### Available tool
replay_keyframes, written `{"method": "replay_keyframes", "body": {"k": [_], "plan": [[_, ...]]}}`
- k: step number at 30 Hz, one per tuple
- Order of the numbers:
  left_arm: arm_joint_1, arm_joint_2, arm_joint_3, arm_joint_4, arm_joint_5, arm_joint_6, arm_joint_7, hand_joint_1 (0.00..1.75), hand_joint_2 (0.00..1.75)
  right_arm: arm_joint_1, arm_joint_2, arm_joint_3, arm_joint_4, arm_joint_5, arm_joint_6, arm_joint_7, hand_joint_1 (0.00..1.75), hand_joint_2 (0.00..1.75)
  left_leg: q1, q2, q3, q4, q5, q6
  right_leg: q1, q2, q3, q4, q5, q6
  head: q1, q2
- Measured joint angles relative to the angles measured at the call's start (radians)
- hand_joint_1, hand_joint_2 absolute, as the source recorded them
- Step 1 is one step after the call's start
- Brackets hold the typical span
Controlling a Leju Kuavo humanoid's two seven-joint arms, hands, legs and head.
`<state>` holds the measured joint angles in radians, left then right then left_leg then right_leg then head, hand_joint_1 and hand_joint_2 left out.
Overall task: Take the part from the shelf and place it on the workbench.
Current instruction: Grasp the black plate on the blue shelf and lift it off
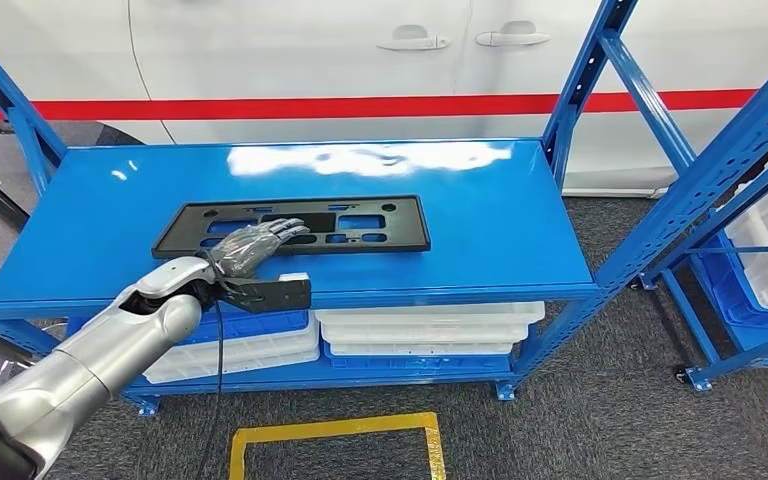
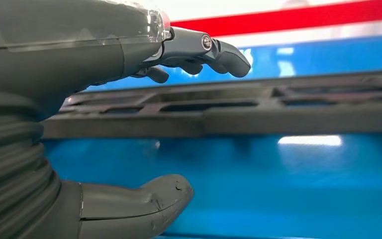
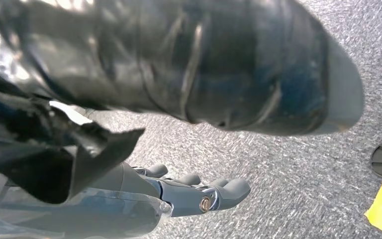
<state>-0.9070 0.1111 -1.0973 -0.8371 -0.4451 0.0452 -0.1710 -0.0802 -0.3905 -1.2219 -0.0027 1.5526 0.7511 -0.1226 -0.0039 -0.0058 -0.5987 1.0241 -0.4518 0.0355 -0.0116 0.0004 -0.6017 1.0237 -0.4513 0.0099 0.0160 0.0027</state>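
Observation:
The left gripper (image 1: 250, 248) is away from the middle of the part, but the part's longer end (image 1: 405, 226) will stay about level when the robot carries the part.
The part (image 1: 410, 225) is a flat black rectangular frame with cut-outs, lying on the top deck of the blue shelf (image 1: 500, 200). My left hand (image 1: 250, 245) reaches over its near edge, left of the middle. In the left wrist view the fingers (image 2: 219, 50) hover spread just above the part (image 2: 278, 117), while the thumb (image 2: 149, 199) sits lower, in front of the blue deck (image 2: 278, 184); nothing is gripped. My right hand (image 3: 179, 194) hangs over grey carpet with its fingers extended and holds nothing.
White and blue bins (image 1: 420, 325) are stacked on the shelf's lower deck. A second blue rack (image 1: 750, 230) with a white bin stands at the right. A white car with a red stripe (image 1: 360, 105) is behind. Yellow tape (image 1: 330, 430) marks the carpet.

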Motion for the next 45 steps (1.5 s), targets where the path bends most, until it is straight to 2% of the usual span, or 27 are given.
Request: {"method": "replay_keyframes", "body": {"k": [11,21,24,41,44,45], "plan": [[-0.001,-0.014,-0.005,0.082,-0.014,0.010,-0.005,0.00,1.75,-0.004,-0.002,0.000,0.000,0.000,0.002,0.006,0.00,0.00,0.000,0.000,0.000,0.000,0.000,0.000,0.000,0.000,0.000,0.000,0.000,0.000,0.000,0.000],[-0.045,-0.019,-0.039,0.285,-0.211,0.312,0.061,0.00,1.75,-0.028,-0.018,0.000,0.000,0.000,0.014,0.048,0.00,0.00,0.000,0.000,0.000,0.000,0.000,0.000,0.000,0.000,0.000,0.001,0.000,0.000,0.000,0.000],[-0.055,-0.020,-0.043,0.332,-0.231,0.373,0.068,0.00,1.75,-0.040,-0.018,0.000,0.000,0.000,0.011,0.059,0.00,0.00,0.000,0.000,0.000,0.000,0.000,0.000,0.000,0.000,0.000,0.001,0.000,0.000,0.000,0.000],[-0.058,-0.038,-0.043,0.421,-0.213,0.387,0.053,0.00,1.75,-0.058,-0.015,0.000,0.000,0.000,-0.004,0.062,0.00,0.00,0.000,0.000,0.000,0.000,0.000,0.000,0.000,0.000,0.000,0.002,0.000,0.000,0.000,0.000],[-0.057,-0.046,-0.043,0.424,-0.213,0.385,0.051,0.12,1.75,-0.060,-0.014,0.000,0.000,0.000,-0.004,0.066,0.00,0.00,0.000,0.000,0.000,0.000,0.000,0.000,0.000,0.000,0.000,0.002,0.000,0.000,0.000,0.000],[-0.057,-0.048,-0.043,0.425,-0.213,0.384,0.050,0.49,1.75,-0.061,-0.013,0.000,0.000,0.000,-0.004,0.067,0.00,0.00,0.000,0.000,0.000,0.000,0.000,0.000,0.000,0.000,0.000,0.002,0.000,0.000,0.000,0.000]]}}
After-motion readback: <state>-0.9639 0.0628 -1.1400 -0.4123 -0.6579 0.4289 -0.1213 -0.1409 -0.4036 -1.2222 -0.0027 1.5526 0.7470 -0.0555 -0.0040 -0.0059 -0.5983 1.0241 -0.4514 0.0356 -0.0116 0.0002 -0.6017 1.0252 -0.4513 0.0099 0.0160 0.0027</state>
